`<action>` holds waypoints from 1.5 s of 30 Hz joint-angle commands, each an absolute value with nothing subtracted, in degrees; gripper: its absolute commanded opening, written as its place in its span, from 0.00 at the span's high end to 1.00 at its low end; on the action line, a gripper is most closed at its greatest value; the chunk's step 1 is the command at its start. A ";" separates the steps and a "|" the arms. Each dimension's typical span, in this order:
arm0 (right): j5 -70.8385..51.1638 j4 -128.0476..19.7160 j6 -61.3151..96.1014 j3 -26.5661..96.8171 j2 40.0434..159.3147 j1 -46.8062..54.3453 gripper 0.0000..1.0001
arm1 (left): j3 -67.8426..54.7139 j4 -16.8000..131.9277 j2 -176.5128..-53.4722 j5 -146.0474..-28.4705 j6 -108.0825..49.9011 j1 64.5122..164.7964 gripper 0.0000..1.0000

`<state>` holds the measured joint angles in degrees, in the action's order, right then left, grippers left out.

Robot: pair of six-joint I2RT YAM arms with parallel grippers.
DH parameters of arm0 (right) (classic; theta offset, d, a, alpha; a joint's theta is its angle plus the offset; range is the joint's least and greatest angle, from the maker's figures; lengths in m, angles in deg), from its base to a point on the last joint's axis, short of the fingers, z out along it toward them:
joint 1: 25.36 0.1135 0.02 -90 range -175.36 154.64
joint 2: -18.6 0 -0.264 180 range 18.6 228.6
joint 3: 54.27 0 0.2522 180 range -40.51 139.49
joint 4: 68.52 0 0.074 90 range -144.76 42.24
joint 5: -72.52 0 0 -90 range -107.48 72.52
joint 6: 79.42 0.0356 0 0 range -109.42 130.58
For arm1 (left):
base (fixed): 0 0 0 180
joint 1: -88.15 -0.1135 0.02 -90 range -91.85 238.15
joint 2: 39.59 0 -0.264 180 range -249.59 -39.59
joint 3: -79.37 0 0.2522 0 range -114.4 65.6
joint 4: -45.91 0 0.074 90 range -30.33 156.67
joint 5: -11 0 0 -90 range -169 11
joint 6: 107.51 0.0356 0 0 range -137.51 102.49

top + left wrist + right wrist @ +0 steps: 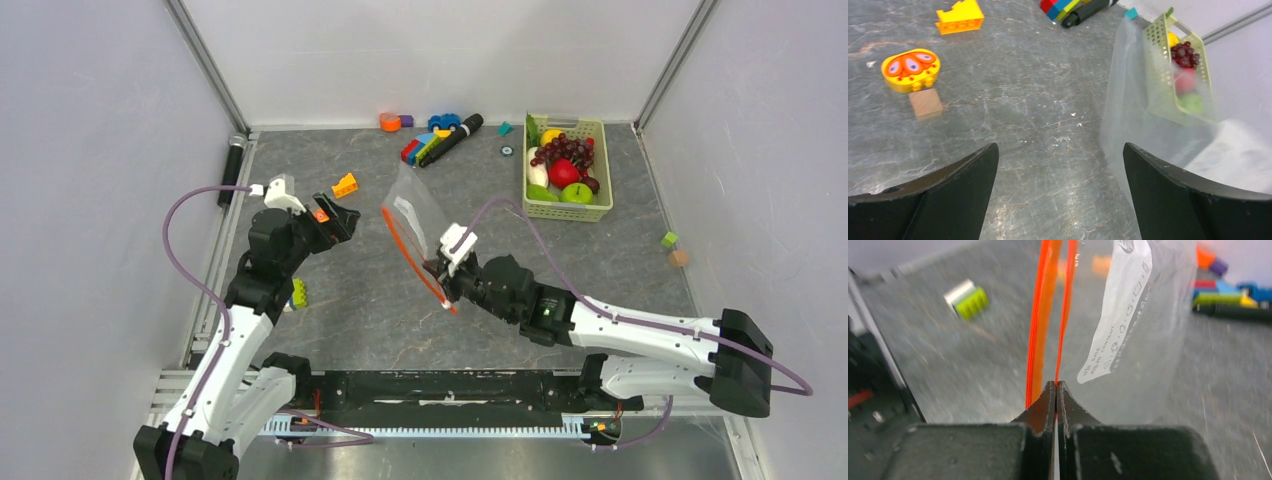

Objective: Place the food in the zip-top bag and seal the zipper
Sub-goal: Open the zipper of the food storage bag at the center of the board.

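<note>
The bag [414, 207] hangs at a slant by its zipper from my right gripper. Next, I lower the bag first until it is flat, and then my left gripper should pull the zipper's other side [406, 250] open.
The clear zip-top bag [420, 215] with a white label hangs above the table's middle. Its red-orange zipper [412, 258] runs along its left edge and stands parted in the right wrist view [1045, 315]. My right gripper [447, 290] is shut on one side of the zipper at the bag's lower end [1056, 386]. My left gripper [335, 220] is open and empty, left of the bag, with the bag [1133, 100] ahead on its right. The food [565, 165], grapes, red apple, green and yellow fruits, white radish, lies in the pale green basket [600, 212] at the back right.
Toy blocks and a black microphone [440, 140] lie at the back. A yellow block [345, 185], a butterfly block [910, 69] and a wooden cube [925, 103] lie near my left gripper. A green block [298, 292] lies by the left arm. Small cubes [674, 248] lie far right.
</note>
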<state>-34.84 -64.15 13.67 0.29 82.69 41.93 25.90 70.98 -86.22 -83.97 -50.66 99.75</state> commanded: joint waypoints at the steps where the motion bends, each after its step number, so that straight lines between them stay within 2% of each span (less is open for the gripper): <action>1: -23.94 -81.88 15.84 6.19 85.50 38.48 1.00 | 23.64 75.74 -83.00 -77.10 -49.28 99.58 0.00; 7: -12.58 -97.73 27.76 6.91 89.15 32.94 1.00 | 26.94 76.89 -76.49 -66.71 -52.27 99.59 0.00; 11: -12.54 -106.84 38.80 1.50 88.50 28.11 1.00 | 27.58 76.15 -74.86 -66.67 -52.56 99.58 0.00; 17: -14.39 -104.51 48.48 -8.69 87.29 21.55 1.00 | 28.34 72.75 -76.98 -73.65 -51.96 99.58 0.00; 20: -20.13 -103.55 50.11 -14.50 85.67 20.37 1.00 | 28.07 70.36 -80.29 -78.92 -52.95 99.58 0.00; 25: -24.96 -97.15 47.33 -14.87 84.43 20.39 1.00 | 26.76 66.28 -87.53 -89.59 -55.05 100.81 0.00; 28: -27.33 -96.76 47.01 -16.04 83.57 20.35 1.00 | 24.95 66.60 -90.81 -88.13 -54.49 105.49 0.00; 34: -28.75 -95.15 44.92 -16.24 82.78 20.35 1.00 | 20.26 68.28 -95.34 -76.57 -50.95 120.02 0.00; 45: -27.24 -95.08 44.81 -17.22 82.84 20.36 1.00 | 14.57 68.26 -106.07 -73.24 -50.14 128.80 0.00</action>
